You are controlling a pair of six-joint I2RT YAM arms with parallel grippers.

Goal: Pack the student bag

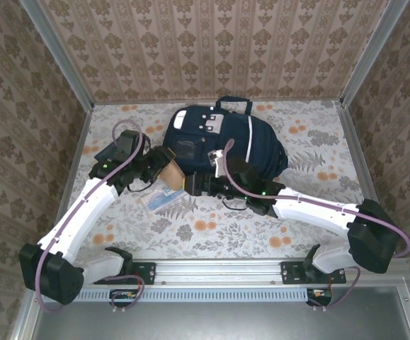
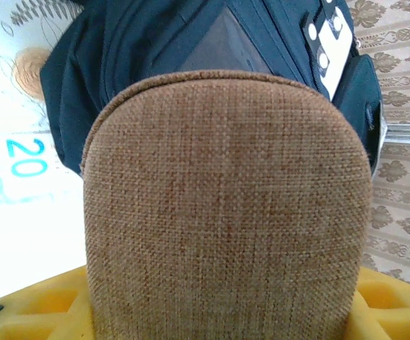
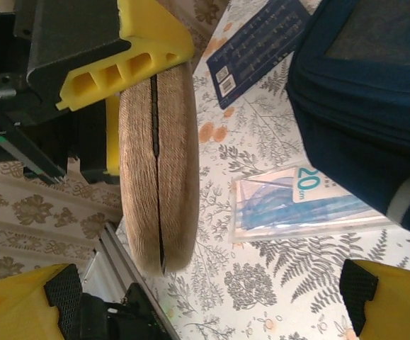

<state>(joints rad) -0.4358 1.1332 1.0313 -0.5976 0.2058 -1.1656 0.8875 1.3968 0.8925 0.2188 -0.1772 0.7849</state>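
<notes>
Next, my right gripper takes the brown case (image 1: 171, 175) before my left gripper lifts the bag's white strip (image 1: 249, 139), because the case fills my left gripper while the bag lies flat.
The student bag (image 1: 222, 138) is navy blue and lies at the back middle of the table; it also appears in the left wrist view (image 2: 155, 42) and the right wrist view (image 3: 367, 106). My left gripper (image 1: 163, 170) is shut on a brown fabric case (image 1: 171, 174), held just left of the bag. The case (image 2: 226, 212) hides most of the yellow fingers (image 2: 35, 304). In the right wrist view the case (image 3: 158, 163) stands on edge, its zip seam showing. My right gripper (image 1: 194, 185) is open, its fingertips (image 3: 396, 297) wide apart and touching nothing.
A clear ruler pack marked 20 cm (image 3: 297, 205) lies flat on the floral tablecloth beside the bag, in front of it in the top view (image 1: 163, 198). A dark blue booklet (image 3: 258, 49) lies farther off. Patterned walls enclose the table; a metal rail (image 1: 219, 269) runs along the near edge.
</notes>
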